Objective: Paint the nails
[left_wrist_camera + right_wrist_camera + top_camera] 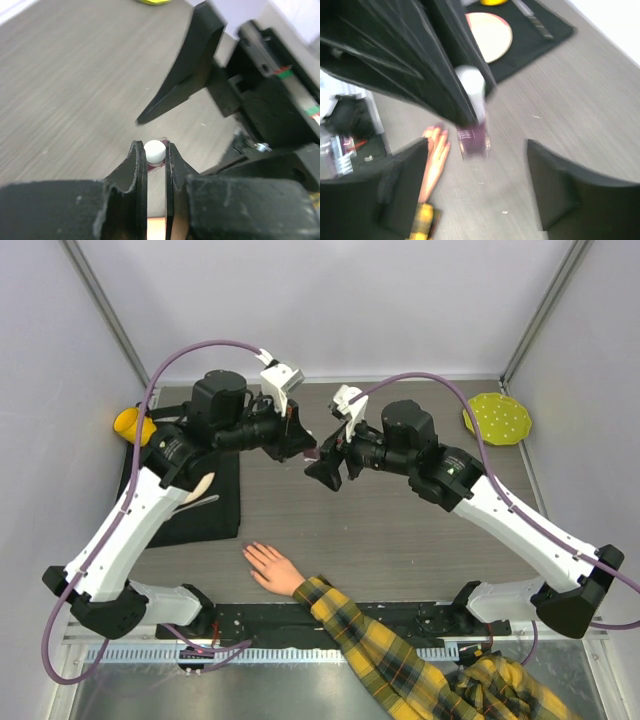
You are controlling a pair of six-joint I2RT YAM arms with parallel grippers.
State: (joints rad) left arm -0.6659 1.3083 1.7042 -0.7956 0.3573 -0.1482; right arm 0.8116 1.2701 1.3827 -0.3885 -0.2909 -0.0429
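My left gripper is lowering the bottle with the bottle's purple base (pixel 474 142) pointing down, and the table's middle (pixel 288 476) is clear. It should keep lowering the bottle and let go of the white cap there.
A pale flesh-coloured hand (pixel 272 568) with a yellow-black plaid sleeve (pixel 380 640) lies flat on the table near the front. Its nails (pixel 250 551) are too small to make out; the hand also shows blurred in the right wrist view (pixel 432 155). My left gripper (pixel 303 445) is shut on the white cap (pixel 154 151) of a small dark purple bottle (pixel 474 137) and holds it above the table's middle. My right gripper (pixel 328 472) is open and empty, its fingers (pixel 560 185) spread just short of the bottle.
A black mat (pixel 215 510) lies at the left with a pale round disc (pixel 490 35) and a thin tool (pixel 200 502) on it. A yellow object (pixel 132 424) sits at the far left. A yellow-green dotted plate (pixel 497 418) sits at the far right.
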